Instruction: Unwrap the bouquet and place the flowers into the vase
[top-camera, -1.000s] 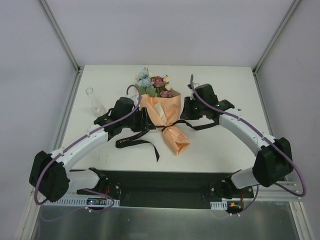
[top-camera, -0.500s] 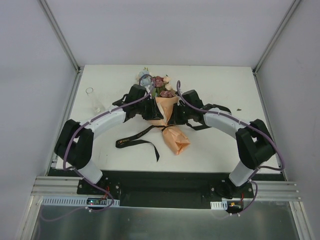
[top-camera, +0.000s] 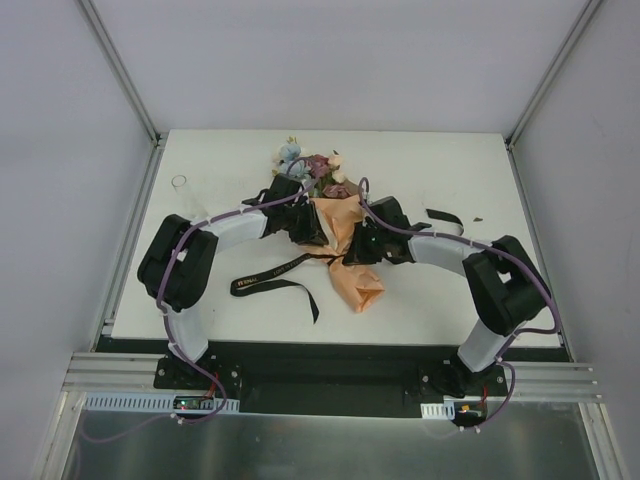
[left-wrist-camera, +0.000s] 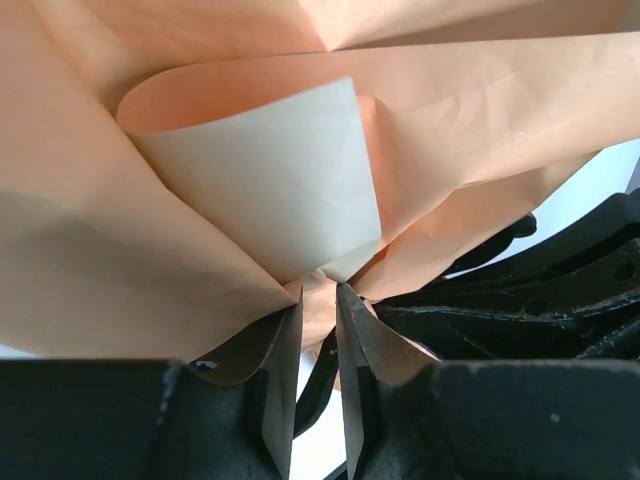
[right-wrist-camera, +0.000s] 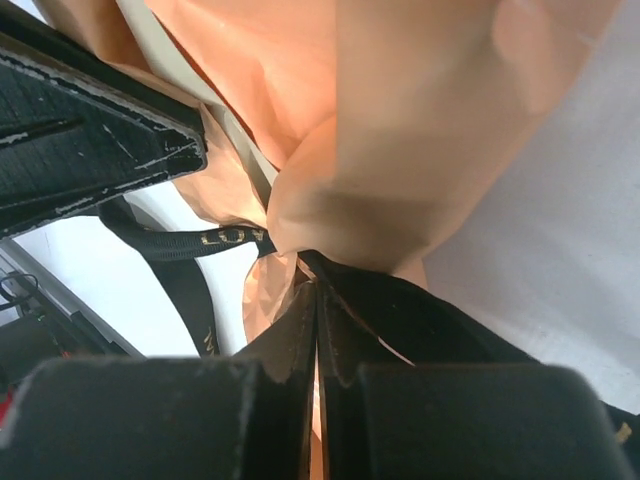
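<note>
My right gripper should keep the paper's waist (right-wrist-camera: 284, 258) still while my left gripper grabs the lettered ribbon side (right-wrist-camera: 224, 237) and pulls, because the black ribbon is tight around that waist.
The bouquet (top-camera: 357, 283) lies in the middle of the table, a peach paper cone with its flowers (top-camera: 315, 166) pointing to the far side. Its black ribbon (top-camera: 272, 276) trails off to the left. My left gripper (top-camera: 317, 228) comes in from the left; in the left wrist view the left gripper (left-wrist-camera: 318, 293) stands almost closed, holding nothing, with a gap between its fingertips. My right gripper (top-camera: 353, 246) comes in from the right; in the right wrist view the right gripper (right-wrist-camera: 317, 290) is shut at the tied waist with a sliver of paper (right-wrist-camera: 420, 120) between its fingers. The vase (top-camera: 182, 190) stands far left.
A loose end of black ribbon (top-camera: 443, 216) lies behind the right forearm. Lettered ribbon (right-wrist-camera: 205, 238) crosses just left of the right fingers. A white inner sheet (left-wrist-camera: 260, 190) shows inside the wrap. The left arm's elbow (top-camera: 178, 265) sits near the vase and the table's left edge.
Both arms have swung in against the bouquet's middle and the right gripper has closed on its paper. The wrap is bunched and shifted slightly toward the right.
</note>
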